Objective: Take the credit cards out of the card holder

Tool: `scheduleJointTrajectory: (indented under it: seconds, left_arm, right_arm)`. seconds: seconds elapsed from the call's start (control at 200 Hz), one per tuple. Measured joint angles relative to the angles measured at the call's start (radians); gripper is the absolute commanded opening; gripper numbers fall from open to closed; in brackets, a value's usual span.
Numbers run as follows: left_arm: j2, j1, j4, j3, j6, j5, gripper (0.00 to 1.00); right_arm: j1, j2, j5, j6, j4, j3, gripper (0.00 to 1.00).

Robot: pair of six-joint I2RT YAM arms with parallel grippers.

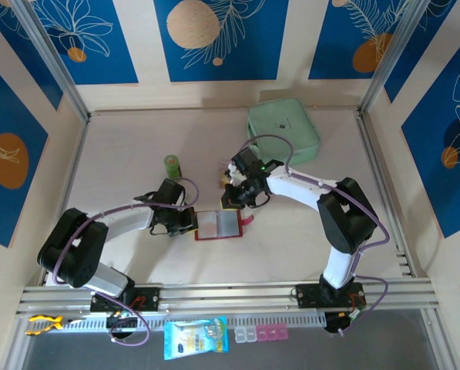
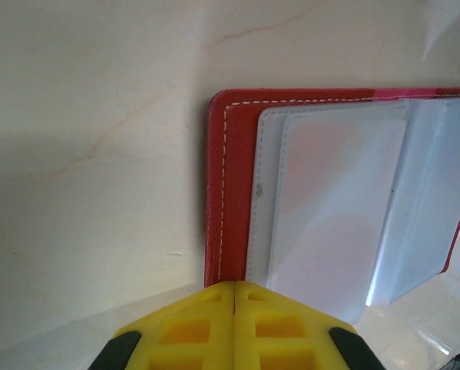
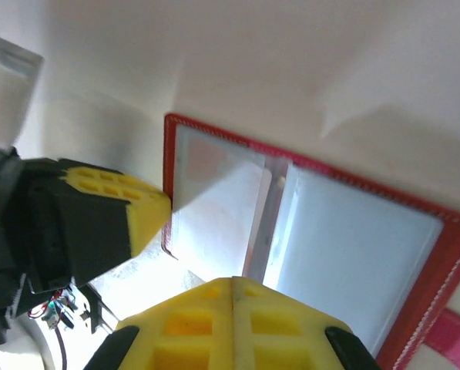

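Note:
The card holder's red edge [image 1: 196, 231] has my left gripper's fingers resting on it, so my right gripper should keep going toward the pink-tinted sleeve [image 1: 206, 225] and open its fingers over that sleeve.
The card holder [image 1: 216, 225] lies open and flat on the table, red rim up and pale clear sleeves [image 2: 345, 208] showing. A faint pinkish tint shows through one sleeve [image 3: 206, 162]; I cannot tell whether it is a credit card. My left gripper [image 2: 234, 285] is shut, and its yellow tips rest on the holder's red left edge [image 2: 218, 193]. In the right wrist view that gripper's finger [image 3: 149, 212] touches the same edge. My right gripper [image 3: 232, 281] is shut and hangs over the sleeves near the fold. The snap tab [image 3: 454, 339] sticks out at the right.
A mint-green zip pouch [image 1: 283, 131] lies at the back right. A small green bottle [image 1: 172, 166] stands behind the left arm. A small tan-and-white thing [image 1: 223, 176] lies beside the right wrist, partly hidden. Patterned walls close in the table on three sides.

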Motion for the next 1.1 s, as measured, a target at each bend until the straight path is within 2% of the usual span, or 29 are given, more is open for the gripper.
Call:
scheduleJointTrajectory:
  seconds: [0.345, 0.61, 1.1]
  left_arm:
    - [0.011, 0.000, 0.001, 0.000, 0.000, -0.003, 0.02]
    - [0.011, 0.000, 0.000, 0.000, 0.015, -0.003, 0.02]
    - [0.011, 0.000, 0.000, 0.000, 0.019, -0.003, 0.02]
  right_arm:
    - [0.062, 0.035, -0.010, 0.119, 0.071, -0.018, 0.00]
    - [0.088, 0.104, -0.011, 0.165, 0.074, -0.005, 0.13]
    - [0.116, 0.171, -0.036, 0.172, 0.086, 0.062, 0.20]
